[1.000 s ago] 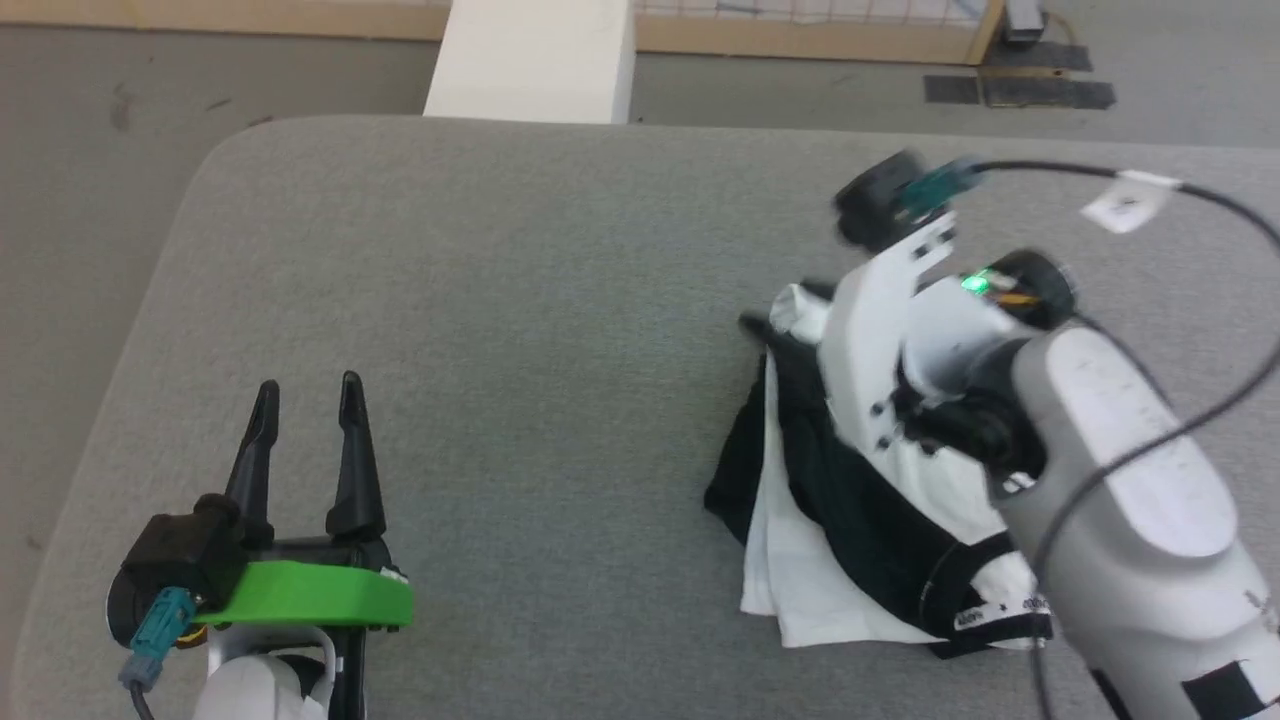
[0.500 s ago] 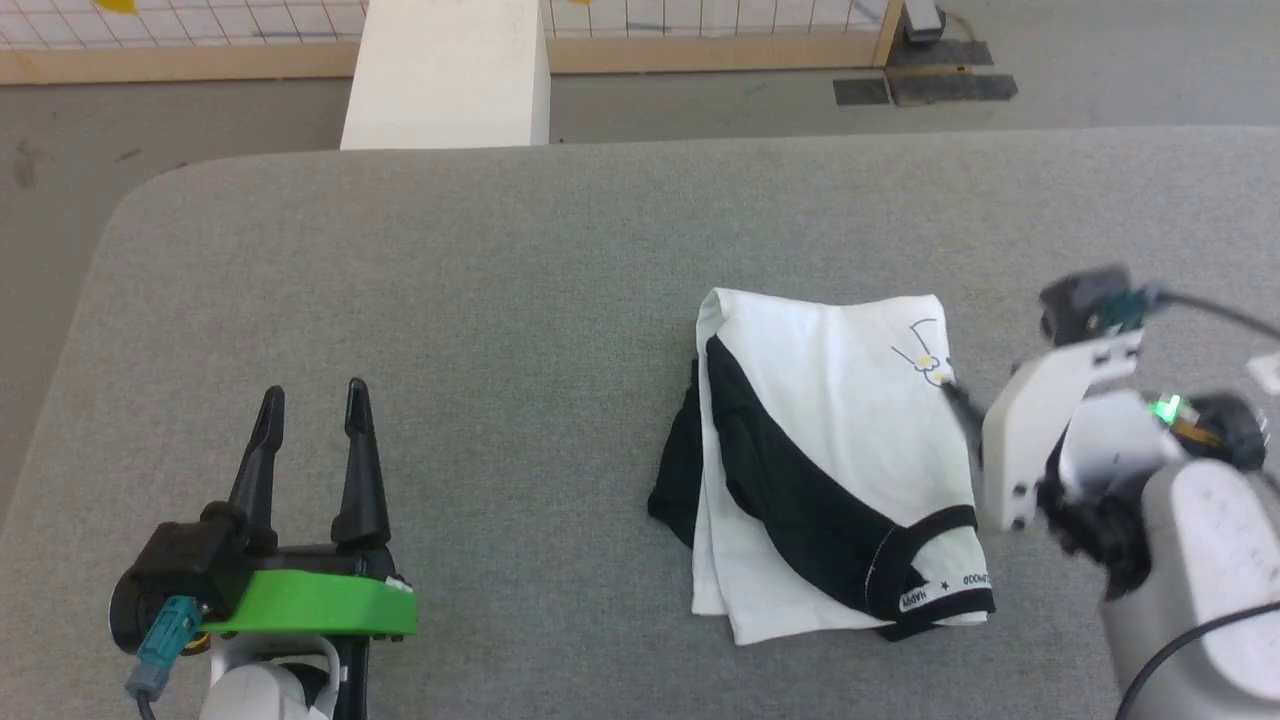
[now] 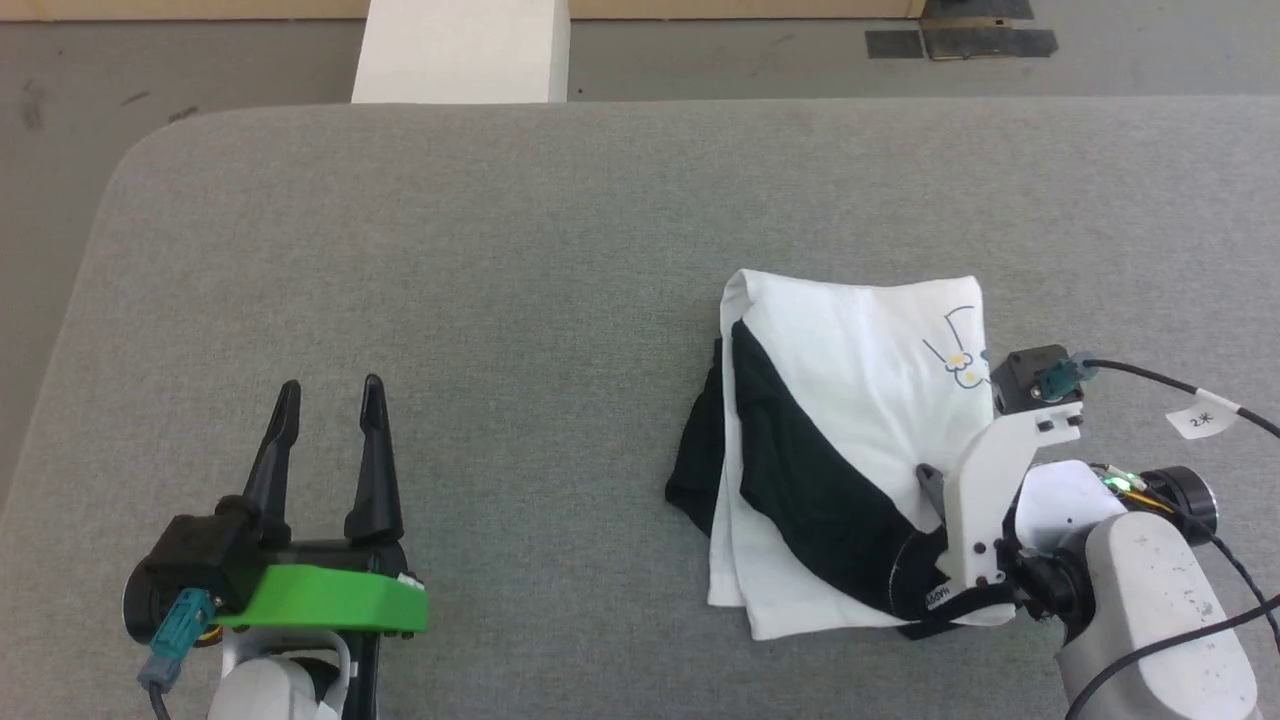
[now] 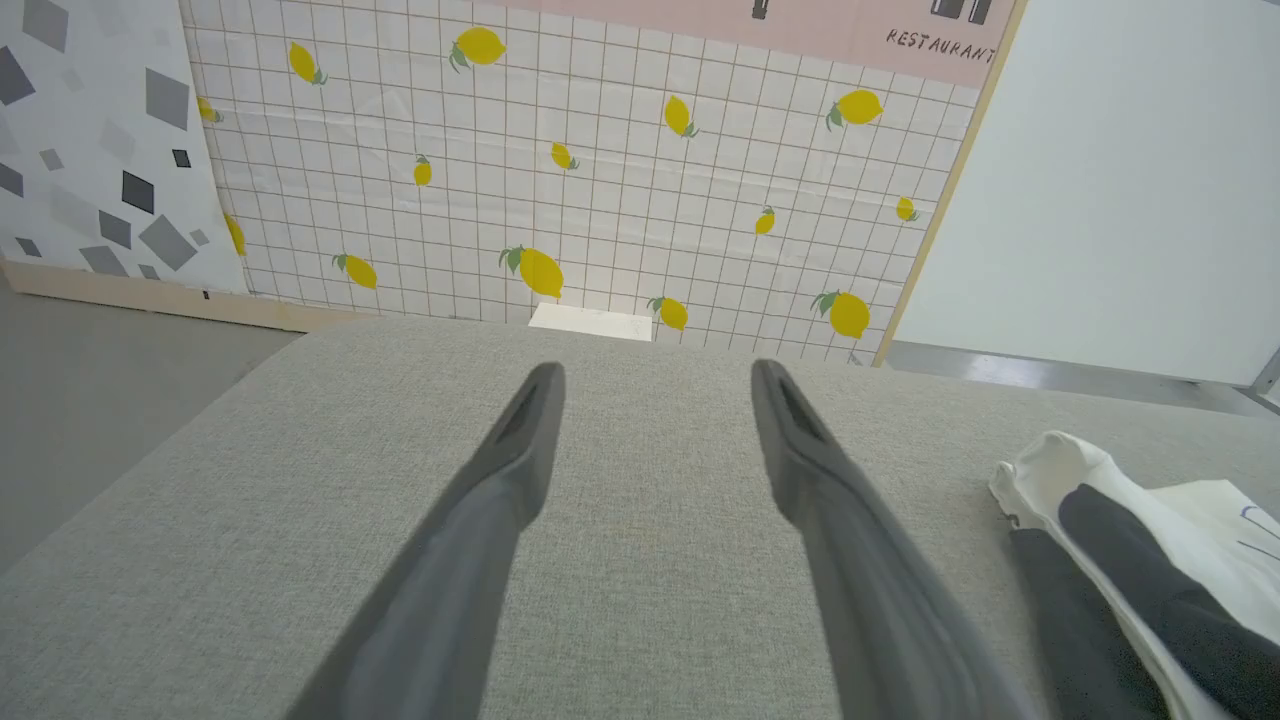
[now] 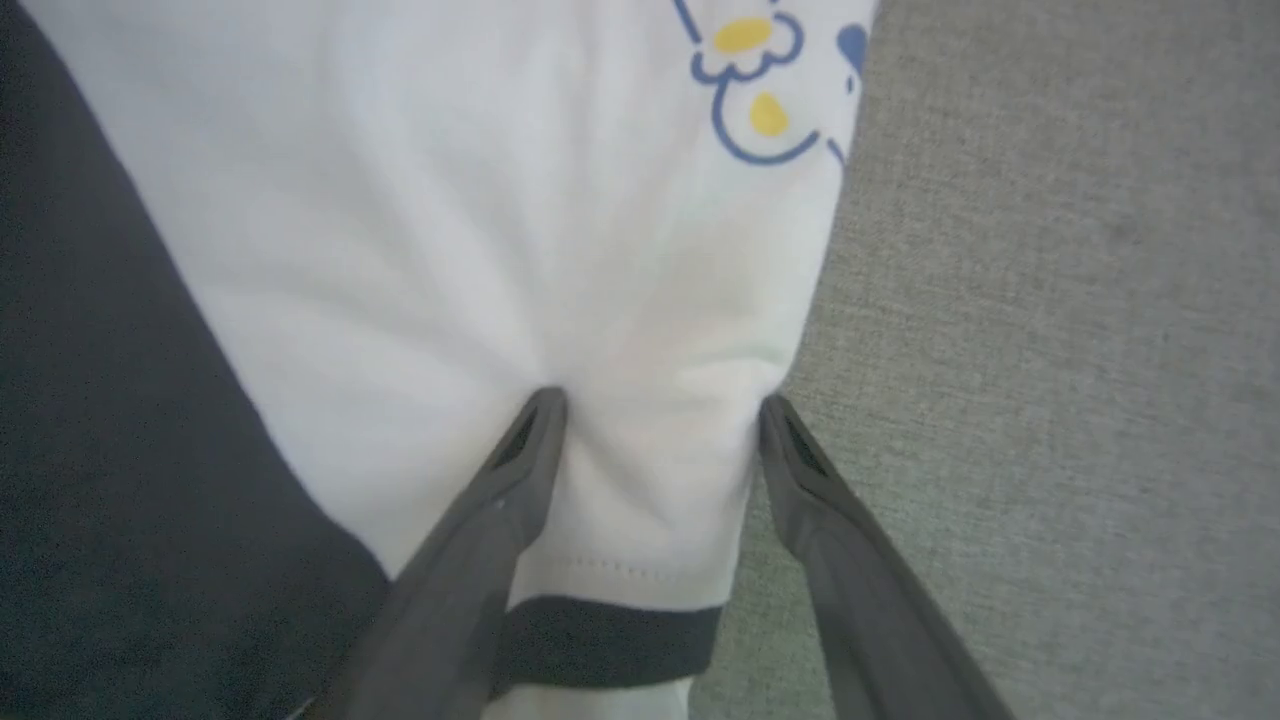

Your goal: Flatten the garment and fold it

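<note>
The black sleeve [image 3: 806, 486] and lower layers should come along, still folded, when the robot pulls the white fold aside, because the garment's layers [image 3: 734, 570] lie flat on top of each other.
The garment [image 3: 850, 400] lies folded into a rough rectangle right of the middle of the grey table [image 3: 500, 250]: white cloth, a black sleeve running diagonally across it, black lettered trim at its near edge. The yellow-and-blue print [image 5: 750, 90] sits by its right edge. My right gripper [image 5: 660, 402] is open, its fingertips [image 5: 540, 410] pressing down on the white cloth near the garment's right edge, cloth bunched between them. In the head view the right gripper [image 3: 945, 482] stands over the garment's near right corner. My left gripper [image 3: 330, 390] rests open over bare table at the lower left, holding nothing; its wrist view has the garment [image 4: 1130, 540] at the right.
A white block [image 3: 460, 50] stands on the floor beyond the table's far edge. The table's rounded left corner [image 3: 130, 170] drops to grey floor. A black cable with a white tag [image 3: 1200, 418] loops from my right wrist. A lemon-patterned wall [image 4: 600, 170] stands behind the table.
The head camera has shifted. My right arm has pulled back from over the garment to its near right edge and set its fingers down on the cloth. The left gripper has stayed put.
</note>
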